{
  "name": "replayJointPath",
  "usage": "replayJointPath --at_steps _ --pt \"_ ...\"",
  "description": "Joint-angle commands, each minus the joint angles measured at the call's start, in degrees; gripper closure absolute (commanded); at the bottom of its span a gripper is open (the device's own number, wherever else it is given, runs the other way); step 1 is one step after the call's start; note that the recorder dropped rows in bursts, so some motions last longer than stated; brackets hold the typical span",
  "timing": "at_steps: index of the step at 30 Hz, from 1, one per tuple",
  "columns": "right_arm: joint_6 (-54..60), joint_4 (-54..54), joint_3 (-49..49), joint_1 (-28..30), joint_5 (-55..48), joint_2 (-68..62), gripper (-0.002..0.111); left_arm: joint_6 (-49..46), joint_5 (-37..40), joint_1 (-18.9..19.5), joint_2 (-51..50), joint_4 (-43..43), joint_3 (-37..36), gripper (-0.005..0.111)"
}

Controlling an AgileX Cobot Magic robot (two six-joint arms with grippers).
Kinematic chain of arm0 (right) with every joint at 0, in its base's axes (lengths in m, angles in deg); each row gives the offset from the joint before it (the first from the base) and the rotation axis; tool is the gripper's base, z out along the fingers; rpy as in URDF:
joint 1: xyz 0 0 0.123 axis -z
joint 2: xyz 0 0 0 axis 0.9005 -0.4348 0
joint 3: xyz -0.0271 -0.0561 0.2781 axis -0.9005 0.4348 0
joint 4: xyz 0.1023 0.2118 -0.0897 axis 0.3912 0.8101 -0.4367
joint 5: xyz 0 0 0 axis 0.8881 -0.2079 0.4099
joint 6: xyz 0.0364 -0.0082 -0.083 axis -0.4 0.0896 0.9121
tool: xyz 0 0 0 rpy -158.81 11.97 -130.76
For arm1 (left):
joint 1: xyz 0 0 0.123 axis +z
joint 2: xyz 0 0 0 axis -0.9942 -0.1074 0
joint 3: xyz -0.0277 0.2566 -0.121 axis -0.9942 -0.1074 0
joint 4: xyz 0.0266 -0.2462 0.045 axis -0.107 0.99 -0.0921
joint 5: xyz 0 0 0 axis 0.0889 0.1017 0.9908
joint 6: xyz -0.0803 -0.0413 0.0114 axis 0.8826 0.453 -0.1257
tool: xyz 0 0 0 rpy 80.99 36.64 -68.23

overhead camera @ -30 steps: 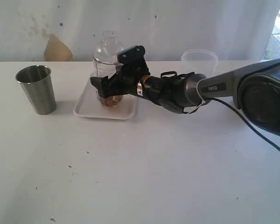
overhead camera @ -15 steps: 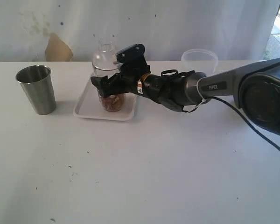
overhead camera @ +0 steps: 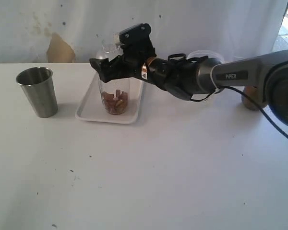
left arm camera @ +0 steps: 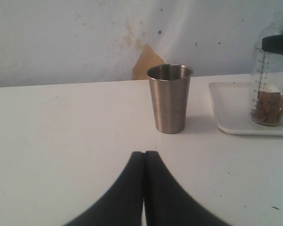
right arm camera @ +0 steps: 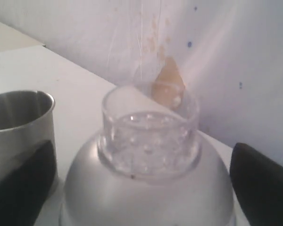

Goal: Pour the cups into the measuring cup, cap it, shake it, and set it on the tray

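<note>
I should keep raising my right gripper until it clears the dome lid [overhead camera: 109,51], because the measuring cup [overhead camera: 115,103] is standing upright on the white tray between my open fingers.
The clear measuring cup [overhead camera: 116,98] stands upright on the white tray [overhead camera: 86,113], with brown pieces in its bottom and a clear dome lid [right arm camera: 148,141] on top. My right gripper [overhead camera: 110,65] is open, and its black fingers [right arm camera: 23,181] straddle the lid at the height of the cup's top. The steel cup [overhead camera: 38,91] stands left of the tray. The brown wooden cup [overhead camera: 249,101] peeks out behind the right arm. In the left wrist view, my left gripper [left arm camera: 144,153] is shut and empty over the table, short of the steel cup [left arm camera: 170,99].
A frosted plastic container [overhead camera: 205,57] stands at the back, behind the right arm. A white wall runs behind the table. The tray [left arm camera: 226,125] and measuring cup [left arm camera: 269,94] also show in the left wrist view, beyond the steel cup.
My right gripper has opened wider and risen from the measuring cup's body to its lid. The cup stays on the tray. The left gripper has not moved.
</note>
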Motion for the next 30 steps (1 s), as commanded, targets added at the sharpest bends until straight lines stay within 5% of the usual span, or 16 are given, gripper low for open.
replayJointPath --at_steps 1,15,18,26,30 --pt "0.9 0.3 -0.3 0.1 -0.6 3.5 0.016 0.0 -0.4 -0.1 0.3 0.3 -0.3 0.107" --pt "0.4 0.1 -0.2 0.0 -13.9 17.8 0.020 0.0 -0.4 -0.1 0.3 0.3 -0.3 0.107" --pt "-0.8 0.1 -0.2 -0.3 -20.0 21.4 0.036 0.0 -0.4 -0.1 0.3 0.3 -0.3 0.107" --pt "-1.3 0.3 0.0 -1.3 -46.4 30.0 0.105 0.0 -0.4 -0.1 0.3 0.3 -0.3 0.107" --pt "-1.3 0.3 0.5 -1.3 -56.9 33.3 0.108 0.0 -0.4 -0.1 0.3 0.3 -0.3 0.107"
